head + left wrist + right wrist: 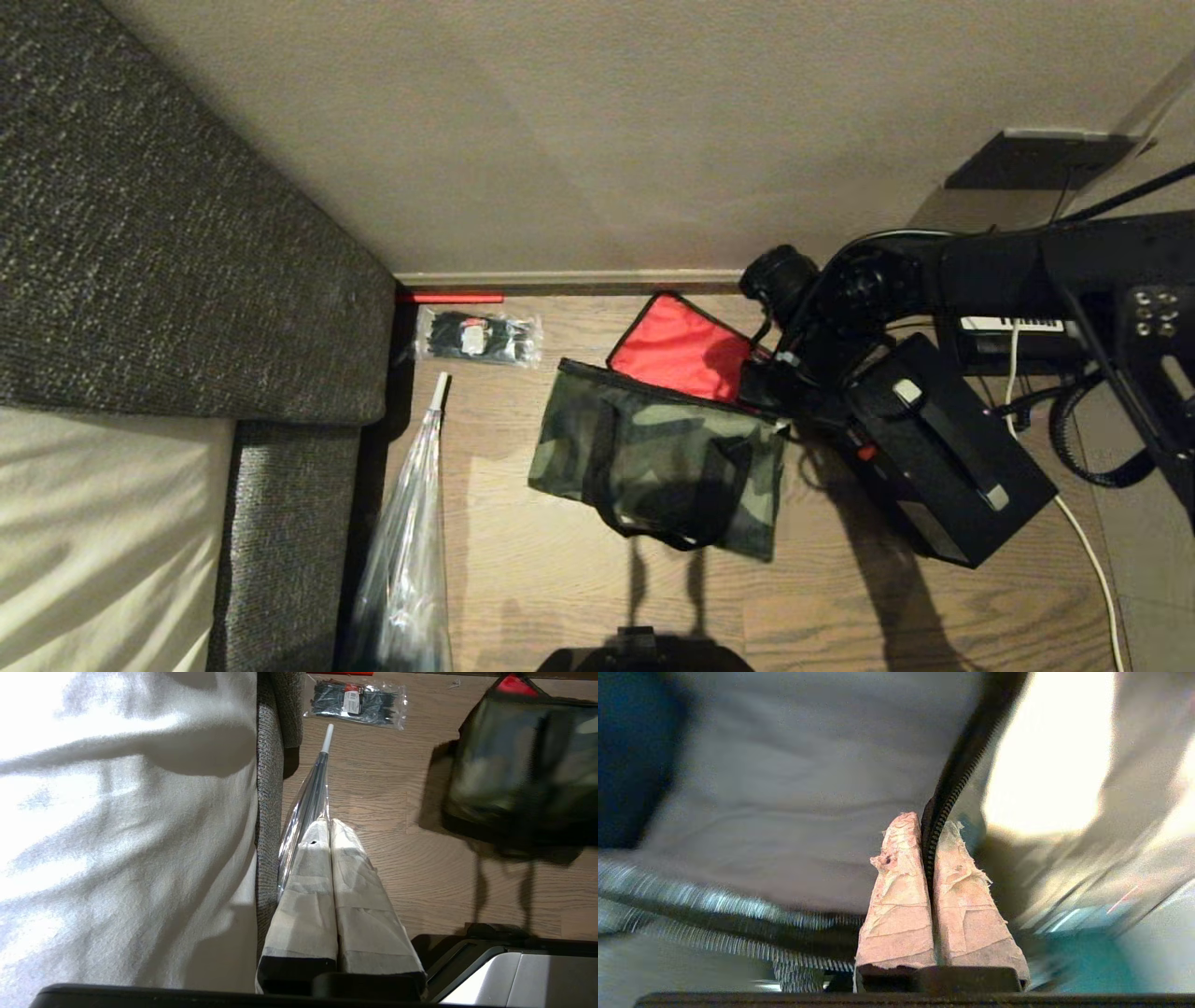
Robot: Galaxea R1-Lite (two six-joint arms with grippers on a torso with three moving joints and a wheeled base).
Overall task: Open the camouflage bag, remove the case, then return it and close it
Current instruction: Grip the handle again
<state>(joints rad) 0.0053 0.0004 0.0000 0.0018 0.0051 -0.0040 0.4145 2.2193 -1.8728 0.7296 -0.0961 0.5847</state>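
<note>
The camouflage bag's opening (667,394) is tipping toward the wall. Next, my right gripper pulls the bag's zipper edge (951,798) back and stands the bag up straight before putting the case back.
The camouflage bag (653,457) lies on the wooden floor with its red-lined lid (681,350) folded back toward the wall. The case (943,448), a flat black box with a small red knob, rests tilted on the floor just right of the bag. My right arm reaches over the bag's right end. In the right wrist view my right gripper (927,826) is shut on the bag's black zipper edge (952,779), with silver-grey lining (784,788) behind it. My left gripper (329,823) hangs shut and empty, apart from the bag (514,765).
A grey sofa (187,233) with a white sheet (93,532) fills the left. A clear packet of black items (478,336) and a clear wrapped umbrella (411,541) lie left of the bag. The black case (1013,324) and a white cable (1083,541) sit at right.
</note>
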